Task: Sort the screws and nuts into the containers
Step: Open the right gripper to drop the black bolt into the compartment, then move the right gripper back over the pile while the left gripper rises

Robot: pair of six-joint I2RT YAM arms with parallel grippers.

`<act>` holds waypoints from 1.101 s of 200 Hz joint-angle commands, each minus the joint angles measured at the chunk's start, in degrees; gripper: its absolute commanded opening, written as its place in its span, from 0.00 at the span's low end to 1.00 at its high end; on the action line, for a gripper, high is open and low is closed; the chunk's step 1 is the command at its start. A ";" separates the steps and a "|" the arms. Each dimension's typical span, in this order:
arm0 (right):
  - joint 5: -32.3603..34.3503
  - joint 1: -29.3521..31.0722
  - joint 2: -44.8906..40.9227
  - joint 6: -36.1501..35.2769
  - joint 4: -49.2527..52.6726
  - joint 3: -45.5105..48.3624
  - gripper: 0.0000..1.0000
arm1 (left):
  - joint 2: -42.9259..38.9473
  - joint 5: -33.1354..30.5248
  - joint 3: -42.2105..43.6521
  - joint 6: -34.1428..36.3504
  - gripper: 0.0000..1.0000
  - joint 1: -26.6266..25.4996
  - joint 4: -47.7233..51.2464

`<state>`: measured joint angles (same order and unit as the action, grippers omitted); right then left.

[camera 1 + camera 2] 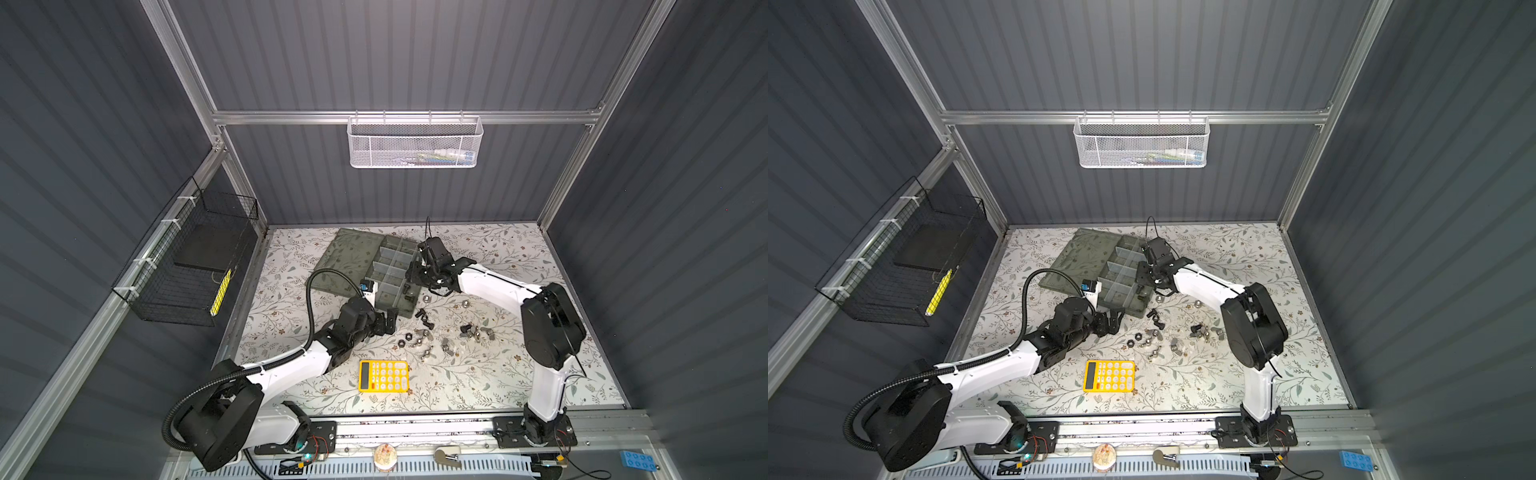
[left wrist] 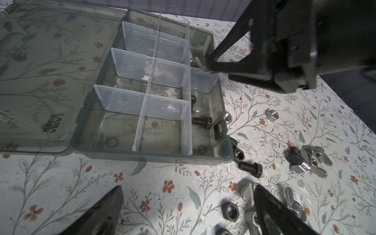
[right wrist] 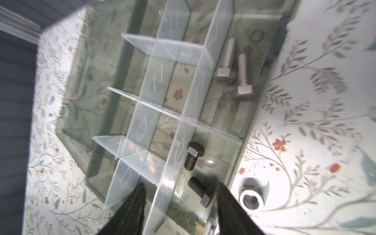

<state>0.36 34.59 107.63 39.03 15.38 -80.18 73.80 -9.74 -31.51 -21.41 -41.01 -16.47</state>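
Note:
The black nut (image 2: 238, 155) and a black screw crowd the box's near corner (image 2: 226, 152). My right gripper is open and empty above the box, so it should move back over the pile next while my left gripper rises.
The open organiser box (image 1: 390, 270) (image 1: 1121, 272) lies at the back of the table, its containers split by pale dividers. My right gripper (image 3: 181, 185) (image 1: 411, 276) hangs open over an edge compartment. One black screw (image 3: 200, 191) lies loose on that compartment's floor below the jaws, a second black screw (image 3: 194, 155) beside it. Two silver screws (image 3: 234, 67) lie one compartment on. My left gripper (image 2: 188, 187) (image 1: 388, 320) stands wide open and holds nothing, low by the box's near corner. Next to one of its fingers lies a black nut (image 2: 230, 210). Wing nuts (image 2: 311, 160) and a black screw (image 2: 251, 167) lie on the table.
Several more loose nuts and screws (image 1: 428, 332) are scattered in front of the box. A silver nut (image 3: 251, 197) sits just outside the box wall. A yellow calculator (image 1: 384, 376) lies nearer the front. The box lid (image 1: 345, 257) lies flat to the left.

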 commanded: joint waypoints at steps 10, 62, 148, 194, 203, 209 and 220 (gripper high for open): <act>3.31 0.07 -6.50 -1.61 -1.31 5.80 0.68 | 0.82 -5.68 -2.25 0.66 1.00 -1.42 3.31; 7.30 0.00 -18.27 -3.28 -2.79 16.80 0.98 | 4.82 -17.59 -13.38 3.47 1.00 -10.27 15.02; 0.48 -3.06 -26.25 -5.14 -1.00 23.00 0.99 | 7.59 -25.68 -22.98 1.58 1.00 -16.33 25.61; -7.67 -2.60 -16.84 -1.10 -9.66 23.03 0.99 | 3.03 -29.13 -21.19 0.36 1.00 -16.35 28.48; -8.22 -2.18 -15.30 -0.57 -10.80 22.69 0.99 | 1.51 -29.16 -20.27 0.05 1.00 -16.31 28.54; -8.43 -1.99 -14.25 -0.45 -10.97 22.23 0.99 | 0.42 -29.55 -19.57 -0.62 1.00 -16.35 28.59; -9.04 -1.37 -12.33 -0.34 -11.36 21.12 0.99 | -1.43 -30.12 -18.48 -1.52 1.00 -16.31 28.67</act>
<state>-4.91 32.05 92.40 37.10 7.79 -57.21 77.28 -36.73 -51.94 -20.60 -57.39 10.50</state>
